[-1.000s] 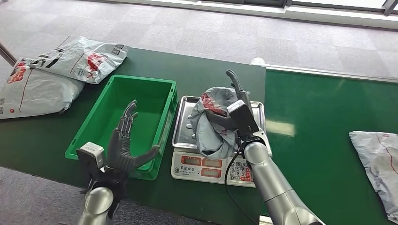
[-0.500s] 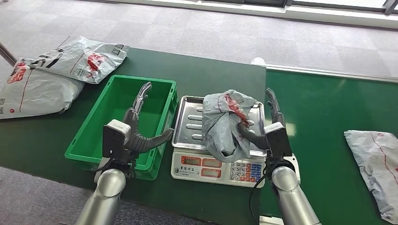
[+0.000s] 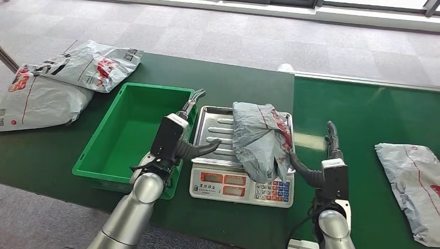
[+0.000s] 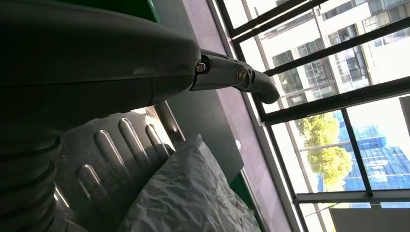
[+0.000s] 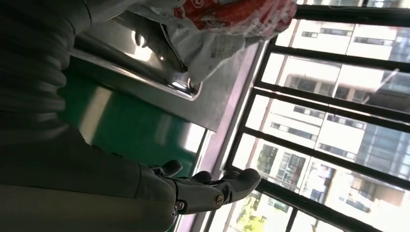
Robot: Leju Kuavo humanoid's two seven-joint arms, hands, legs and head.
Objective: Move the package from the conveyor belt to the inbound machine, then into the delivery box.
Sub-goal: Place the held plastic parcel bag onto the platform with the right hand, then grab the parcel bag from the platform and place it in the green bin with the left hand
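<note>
My gripper will make the crumpled grey package bunch up at the grip and sag when I lift it, because the package's limp, wrinkled end hangs over the scale's keypad.
A crumpled grey package with red print lies on the steel tray of the weighing scale, toward the tray's right side. My left hand hovers open at the tray's left edge, between the tray and the green box, thumb pointing at the package. My right hand is open just right of the scale, thumb close to the package's lower edge, holding nothing. The left wrist view shows the tray and the package. The right wrist view shows the package and the tray's rim.
The green box is empty and stands left of the scale. Another grey package lies on the conveyor belt at the right. Two more packages sit at the table's far left. The scale's keypad faces me.
My right hand let go of the package and drew back to the right of the scale. My left hand swung from over the green box to the tray's left edge. The belt package drifted left.
</note>
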